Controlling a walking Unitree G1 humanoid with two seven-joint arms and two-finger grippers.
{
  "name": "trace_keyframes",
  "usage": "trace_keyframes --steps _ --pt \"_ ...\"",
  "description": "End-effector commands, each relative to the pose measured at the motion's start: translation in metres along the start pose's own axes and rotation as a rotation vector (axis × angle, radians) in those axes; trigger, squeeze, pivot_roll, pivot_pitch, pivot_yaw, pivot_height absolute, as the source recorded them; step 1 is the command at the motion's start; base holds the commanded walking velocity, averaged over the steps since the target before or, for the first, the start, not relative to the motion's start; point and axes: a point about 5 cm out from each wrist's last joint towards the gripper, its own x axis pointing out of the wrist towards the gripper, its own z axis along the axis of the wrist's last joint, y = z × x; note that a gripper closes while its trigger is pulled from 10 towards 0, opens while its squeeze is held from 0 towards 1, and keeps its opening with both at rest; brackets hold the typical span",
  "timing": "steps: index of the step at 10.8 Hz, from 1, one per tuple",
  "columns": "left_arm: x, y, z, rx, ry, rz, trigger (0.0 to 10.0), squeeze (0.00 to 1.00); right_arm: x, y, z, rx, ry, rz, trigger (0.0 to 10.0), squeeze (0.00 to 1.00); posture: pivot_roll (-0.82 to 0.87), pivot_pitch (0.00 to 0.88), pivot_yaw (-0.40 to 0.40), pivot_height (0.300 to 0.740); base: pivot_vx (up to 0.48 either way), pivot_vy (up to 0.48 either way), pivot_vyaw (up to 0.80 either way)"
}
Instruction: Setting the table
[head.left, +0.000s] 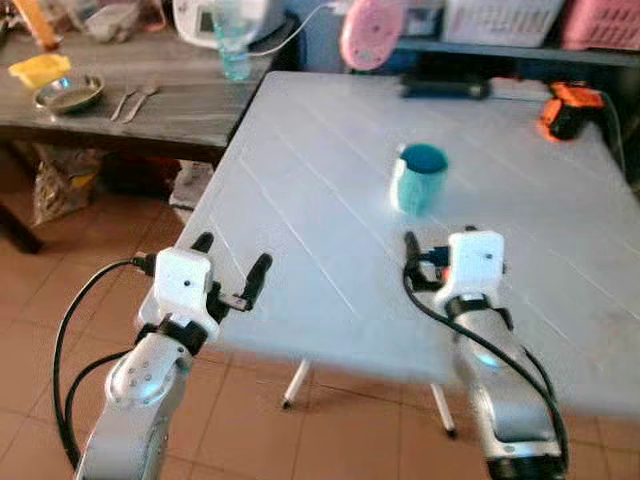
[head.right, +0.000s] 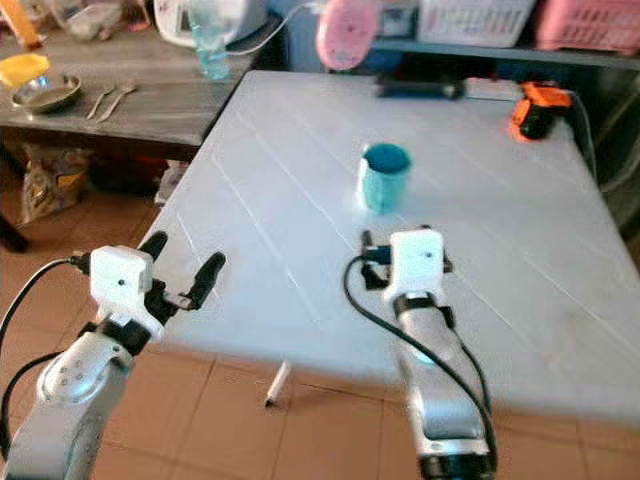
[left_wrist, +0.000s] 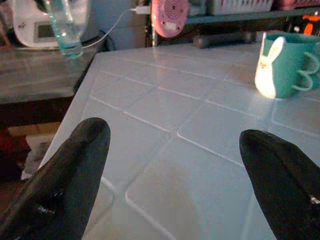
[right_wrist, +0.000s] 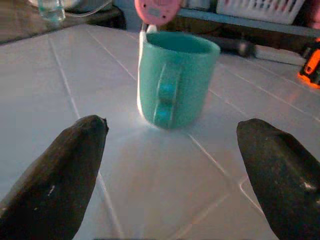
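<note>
The mug's long upright handle (right_wrist: 166, 95) faces straight between my right gripper's fingers, so the mug should stay level instead of tipping when I carry it.
A teal mug (head.left: 420, 178) with a white rabbit figure on its side stands upright near the middle of the white table (head.left: 300, 210). My right gripper (right_wrist: 172, 122) hovers low over the table just short of the mug, open, with the mug's handle (right_wrist: 165, 92) facing it between the fingers. My left gripper (head.left: 232, 258) is open and holds nothing, at the table's near left edge. On the dark wooden side table (head.left: 180, 110) at the far left lie a metal bowl (head.left: 68, 94), a yellow item (head.left: 40, 68) and a spoon and fork (head.left: 135, 100).
A clear water bottle (head.left: 232, 45) and a white appliance (head.left: 215, 18) stand at the back of the side table. A pink fan (head.left: 370, 30) and an orange tool (head.left: 568, 108) sit at the white table's far edge. Tiled floor lies below.
</note>
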Motion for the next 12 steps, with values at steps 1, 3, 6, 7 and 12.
trace_keyframes --steps 1,3,6,7,12 --pt "0.003 -0.005 0.003 -0.009 -0.009 -0.024 10.0 0.0 -0.002 -0.009 -0.001 -0.011 0.006 -0.031 10.0 0.0 0.06 0.11 0.038 0.74 0.431 0.0 0.0" --pt "0.003 -0.006 0.001 -0.012 -0.002 -0.027 10.0 0.0 -0.002 -0.007 -0.006 -0.012 0.017 -0.033 10.0 0.0 0.06 0.107 0.04 0.74 0.377 0.0 0.0" --pt "0.0 -0.009 -0.002 -0.024 0.011 -0.04 10.0 0.0 -0.008 0.001 -0.01 -0.001 0.019 -0.008 10.0 0.0 0.06 0.104 0.045 0.74 0.0 0.0 0.0" --pt "-0.004 -0.01 -0.004 -0.023 0.02 -0.049 10.0 0.0 -0.011 0.007 -0.011 0.01 0.025 0.013 10.0 0.0 0.06 0.103 0.046 0.74 0.0 0.0 0.0" --pt "-0.008 -0.009 -0.007 -0.01 0.036 -0.079 10.0 0.0 -0.011 0.014 -0.016 0.037 0.032 0.028 10.0 0.0 0.07 0.095 0.059 0.74 0.0 0.0 0.0"
